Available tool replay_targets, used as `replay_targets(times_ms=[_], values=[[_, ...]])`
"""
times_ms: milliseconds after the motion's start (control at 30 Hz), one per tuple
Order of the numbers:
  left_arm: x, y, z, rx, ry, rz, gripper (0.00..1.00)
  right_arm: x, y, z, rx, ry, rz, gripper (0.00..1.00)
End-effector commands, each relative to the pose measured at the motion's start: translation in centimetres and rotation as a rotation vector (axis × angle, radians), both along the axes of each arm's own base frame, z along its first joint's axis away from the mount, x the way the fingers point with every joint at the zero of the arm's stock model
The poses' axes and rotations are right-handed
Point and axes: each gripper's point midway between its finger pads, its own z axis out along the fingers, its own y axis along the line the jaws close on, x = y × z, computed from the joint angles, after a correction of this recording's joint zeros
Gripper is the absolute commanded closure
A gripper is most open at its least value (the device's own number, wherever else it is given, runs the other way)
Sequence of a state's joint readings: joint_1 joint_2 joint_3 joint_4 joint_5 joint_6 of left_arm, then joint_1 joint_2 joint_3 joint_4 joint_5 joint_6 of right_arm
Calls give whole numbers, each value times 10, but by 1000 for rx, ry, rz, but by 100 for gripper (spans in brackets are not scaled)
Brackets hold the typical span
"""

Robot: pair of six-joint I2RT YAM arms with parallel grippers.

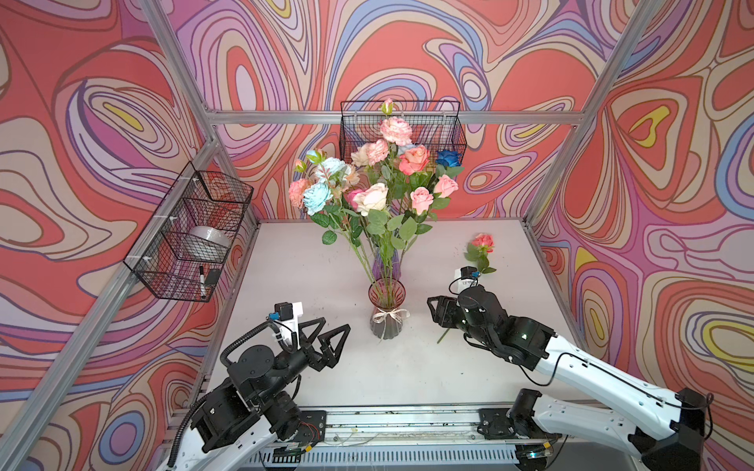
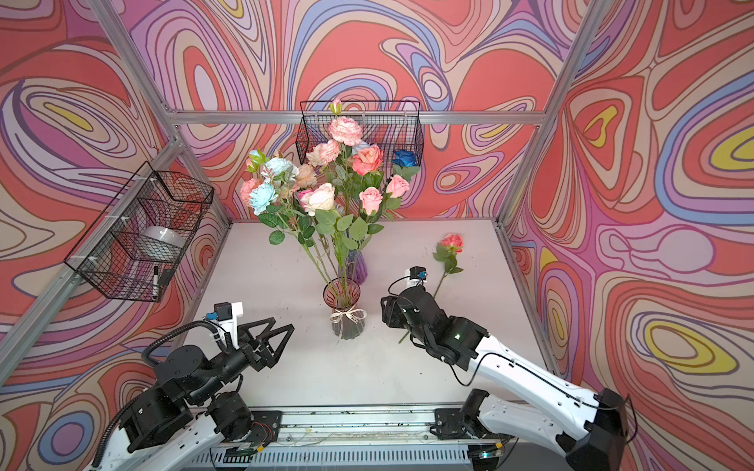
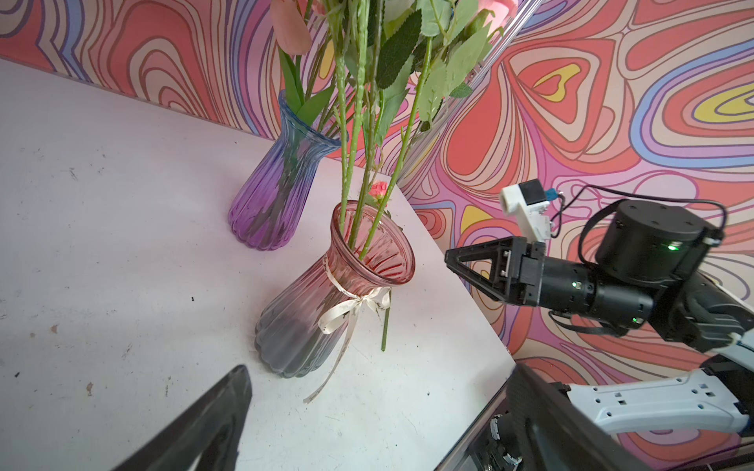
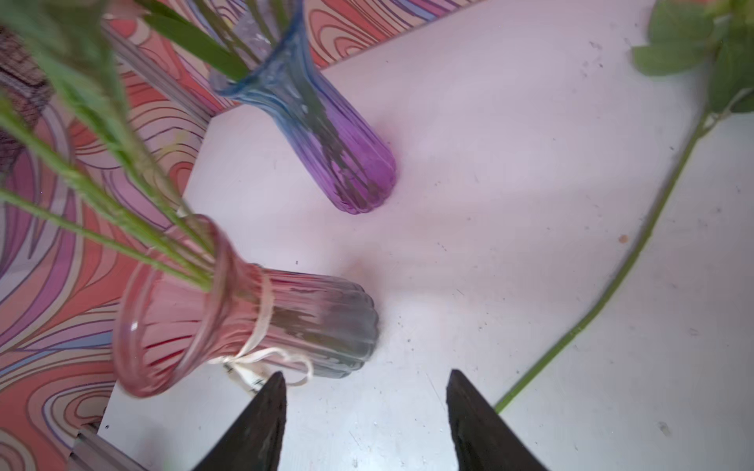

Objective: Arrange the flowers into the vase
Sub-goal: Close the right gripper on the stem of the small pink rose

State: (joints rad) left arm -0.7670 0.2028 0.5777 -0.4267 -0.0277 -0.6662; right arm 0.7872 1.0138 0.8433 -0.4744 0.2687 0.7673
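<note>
The loose pink rose's stem [image 2: 404, 337] lies clear of both vases, so the robot's right gripper should keep moving toward the stem [image 2: 441, 281] just below the rose's leaves and close there.
A pink glass vase [image 1: 386, 310] [image 2: 344, 312] [image 3: 338, 285] [image 4: 228, 310] with a cream ribbon stands mid-table and holds several flowers [image 1: 369, 179] [image 2: 322, 179]. More stems stand in a purple vase [image 2: 358, 267] [image 3: 277, 191] [image 4: 338, 155] behind it. One pink rose [image 1: 483, 242] [image 2: 452, 241] lies on the table at the right; its stem [image 4: 612, 285] passes beside my right gripper [image 1: 433, 310] [image 4: 366, 379]. That gripper is open, empty, and points at the pink vase. My left gripper [image 1: 336, 324] [image 2: 282, 323] [image 3: 379, 375] hangs open left of the vase, holding nothing.
A wire basket [image 1: 191, 232] on the left wall holds a white bowl and a marker. Another wire basket [image 1: 440, 130] hangs on the back wall behind the blooms. Aluminium posts frame the white table [image 1: 310, 265]; the arms' rail [image 1: 400, 420] runs along the front.
</note>
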Motion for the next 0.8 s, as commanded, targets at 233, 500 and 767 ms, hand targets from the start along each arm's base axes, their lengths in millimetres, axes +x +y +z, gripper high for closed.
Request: replay_targets(times_ms=[233, 500, 767], values=[[-3, 6, -13, -10, 25, 19, 0, 89, -107, -77, -15, 233, -317, 36], [-4, 4, -11, -24, 32, 6, 0, 147, -161, -138, -105, 378, -467, 40], [-4, 5, -9, -33, 30, 12, 0, 169, -174, -177, -196, 491, -514, 49]])
